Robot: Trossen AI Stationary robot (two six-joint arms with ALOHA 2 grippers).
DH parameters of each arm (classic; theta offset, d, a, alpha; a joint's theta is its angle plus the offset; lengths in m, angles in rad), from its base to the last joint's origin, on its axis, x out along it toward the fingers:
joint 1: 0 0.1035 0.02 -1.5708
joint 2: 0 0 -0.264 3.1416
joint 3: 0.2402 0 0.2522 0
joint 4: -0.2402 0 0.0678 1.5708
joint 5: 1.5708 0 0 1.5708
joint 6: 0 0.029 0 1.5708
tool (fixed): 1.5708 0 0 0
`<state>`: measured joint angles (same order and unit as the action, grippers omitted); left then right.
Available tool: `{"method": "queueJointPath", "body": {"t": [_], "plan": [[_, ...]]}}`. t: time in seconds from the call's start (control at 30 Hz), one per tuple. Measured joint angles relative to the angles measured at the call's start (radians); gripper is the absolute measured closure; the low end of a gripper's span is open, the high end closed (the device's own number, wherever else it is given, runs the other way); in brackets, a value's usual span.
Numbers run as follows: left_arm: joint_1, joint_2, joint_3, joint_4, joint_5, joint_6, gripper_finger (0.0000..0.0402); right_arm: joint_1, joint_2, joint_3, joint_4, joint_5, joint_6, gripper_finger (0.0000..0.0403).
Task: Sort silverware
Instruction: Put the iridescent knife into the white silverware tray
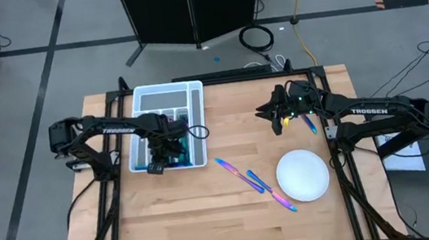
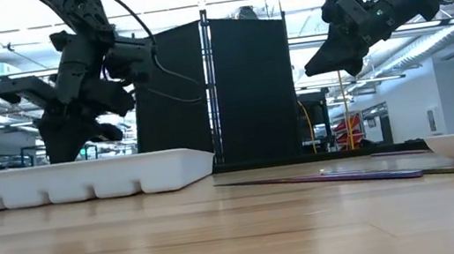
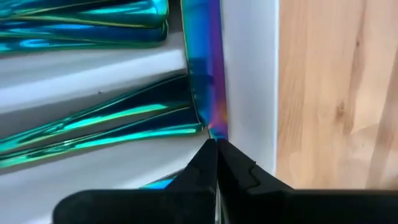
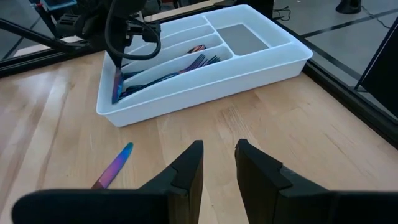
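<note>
The blue-purple knife [image 3: 208,71] is lying across the ends of the compartments. My left gripper should grab it by its handle, pick it up and turn it into the knife compartment.
The white divided tray [image 1: 194,90] stands at the table's left and holds several iridescent silverware pieces [image 3: 93,118] in its compartments. My left gripper [image 3: 216,149] hangs over the tray's near left part [image 1: 187,149], pointing steeply down, shut on one blue-purple piece [image 4: 117,87]. Two more silverware pieces [image 1: 255,182] lie in a slanting row on the wood between the tray and the plate. My right gripper [image 4: 219,155] hovers open above the table's far right [image 1: 274,122], nothing between its fingers. My left gripper pinches the blue-purple piece near its middle [image 3: 214,132] between its two fingertips, coming from above and pointing steeply down. The piece lies nearly flat, stretching sideways from the fingers, along the inside of the tray's near wall [image 3: 249,74]. It lies across the near ends of the compartments.
A round white plate [image 1: 302,175] sits at the near right. Another blue-purple piece [image 1: 310,122] shows beside my right arm's wrist. Bare wood spreads across the table's far middle and near edge [image 1: 211,227].
</note>
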<state>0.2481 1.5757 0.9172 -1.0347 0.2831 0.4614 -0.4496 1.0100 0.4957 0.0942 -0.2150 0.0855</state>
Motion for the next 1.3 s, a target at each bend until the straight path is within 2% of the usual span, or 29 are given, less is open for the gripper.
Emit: {"method": "queueJointPath", "body": {"t": [0.27, 0.5, 0.77, 0.97, 1.3], "plan": [[0.000, -0.001, 0.052, -0.053, -0.036, -0.004, 0.0401, 0.000, 0.000, 0.000, 0.000, 0.000, 0.000, 0.0323], [0.015, -0.002, 0.034, -0.127, -0.056, -0.081, 0.0397, 0.000, 0.000, 0.000, 0.000, 0.000, 0.000, 0.0323], [0.053, -0.003, -0.004, -0.120, -0.056, -0.114, 0.0323, 0.000, 0.000, 0.000, -0.003, 0.000, 0.008, 0.0323], [0.041, -0.003, -0.065, -0.040, -0.055, -0.116, 0.0267, 0.000, 0.000, 0.000, -0.009, 0.000, 0.011, 0.0323], [0.008, -0.005, -0.088, 0.032, -0.038, -0.115, 0.0244, 0.000, 0.000, 0.000, -0.008, 0.000, 0.009, 0.0323]]}}
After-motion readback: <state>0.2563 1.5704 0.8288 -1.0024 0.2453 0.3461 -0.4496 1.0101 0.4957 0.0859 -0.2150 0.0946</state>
